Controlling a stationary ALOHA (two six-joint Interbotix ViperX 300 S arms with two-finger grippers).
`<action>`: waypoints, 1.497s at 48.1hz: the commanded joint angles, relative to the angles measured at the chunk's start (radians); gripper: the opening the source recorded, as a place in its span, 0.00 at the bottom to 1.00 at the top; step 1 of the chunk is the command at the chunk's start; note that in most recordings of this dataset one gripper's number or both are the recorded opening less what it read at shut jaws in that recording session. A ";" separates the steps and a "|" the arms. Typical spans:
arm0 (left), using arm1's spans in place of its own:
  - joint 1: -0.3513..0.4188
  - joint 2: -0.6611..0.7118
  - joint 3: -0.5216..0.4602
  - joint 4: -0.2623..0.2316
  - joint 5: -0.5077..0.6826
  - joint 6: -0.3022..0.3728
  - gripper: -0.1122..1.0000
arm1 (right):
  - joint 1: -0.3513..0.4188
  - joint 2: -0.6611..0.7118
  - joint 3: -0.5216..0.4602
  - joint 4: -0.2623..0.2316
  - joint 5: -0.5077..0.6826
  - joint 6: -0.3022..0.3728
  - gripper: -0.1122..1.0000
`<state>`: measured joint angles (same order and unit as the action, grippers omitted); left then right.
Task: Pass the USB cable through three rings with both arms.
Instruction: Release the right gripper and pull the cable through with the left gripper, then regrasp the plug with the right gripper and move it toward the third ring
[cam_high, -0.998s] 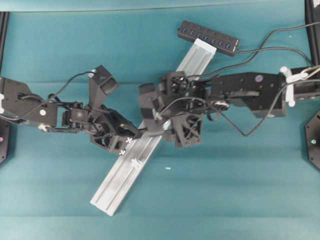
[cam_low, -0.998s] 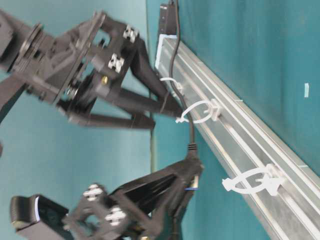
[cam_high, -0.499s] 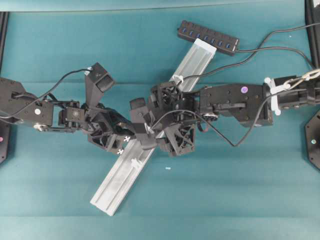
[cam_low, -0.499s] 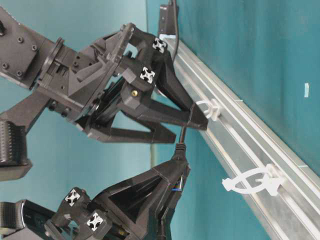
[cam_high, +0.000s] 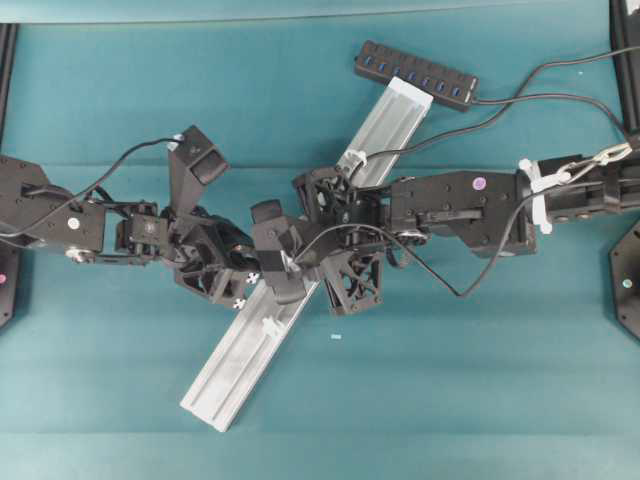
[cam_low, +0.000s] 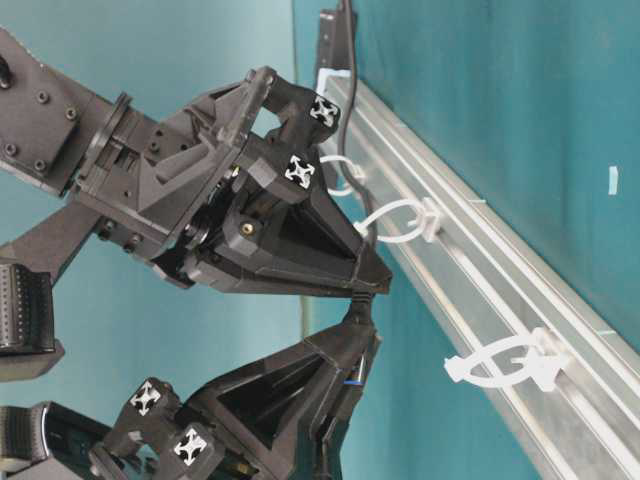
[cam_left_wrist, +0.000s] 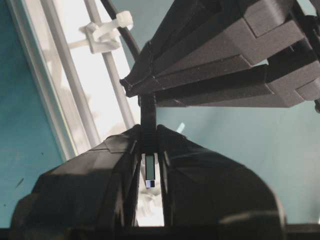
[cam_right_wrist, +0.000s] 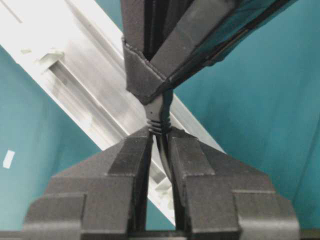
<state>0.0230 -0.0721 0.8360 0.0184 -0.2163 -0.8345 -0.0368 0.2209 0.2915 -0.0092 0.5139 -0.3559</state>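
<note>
My left gripper should back off because it covers the plug (cam_low: 360, 367), and then take the plug beyond the lowest ring (cam_low: 506, 364) once my right gripper feeds the plug through.
The USB cable (cam_high: 430, 143) runs from the right side down through the two upper rings (cam_low: 345, 172) (cam_low: 400, 222) on the silver rail (cam_low: 480, 270). The lowest ring (cam_low: 505, 365) has nothing through it. My left gripper (cam_left_wrist: 148, 134) is shut on the plug, whose silver tip (cam_left_wrist: 150, 172) shows between the fingers. My right gripper (cam_right_wrist: 159, 131) is shut on the cord just behind the plug's ribbed collar (cam_right_wrist: 157, 122). The two grippers meet tip to tip beside the rail (cam_high: 225, 370), the left gripper (cam_high: 255, 268) below the right gripper (cam_high: 283, 262). From overhead the middle ring is hidden under them.
A black multi-port hub (cam_high: 417, 75) lies at the rail's far end. The arms' own black wires loop over the teal table on the right (cam_high: 470, 285). A small white scrap (cam_high: 336, 337) lies near the rail's lower half.
My right gripper moved in from wide open and shut on the cord just behind the plug. The left gripper kept its hold and barely moved.
</note>
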 joint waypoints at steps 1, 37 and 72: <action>-0.008 -0.051 -0.005 0.003 -0.006 0.002 0.19 | -0.008 0.003 -0.015 -0.003 0.005 0.000 0.21; -0.031 -0.169 0.035 0.003 -0.006 0.063 0.93 | -0.006 0.037 -0.043 -0.017 0.058 -0.164 0.19; -0.061 -0.503 0.117 0.003 0.370 0.391 0.90 | 0.052 0.083 -0.046 -0.017 0.094 -0.502 0.19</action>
<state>-0.0337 -0.4847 0.9572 0.0199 0.1488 -0.4694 0.0031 0.2930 0.2546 -0.0261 0.6105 -0.8483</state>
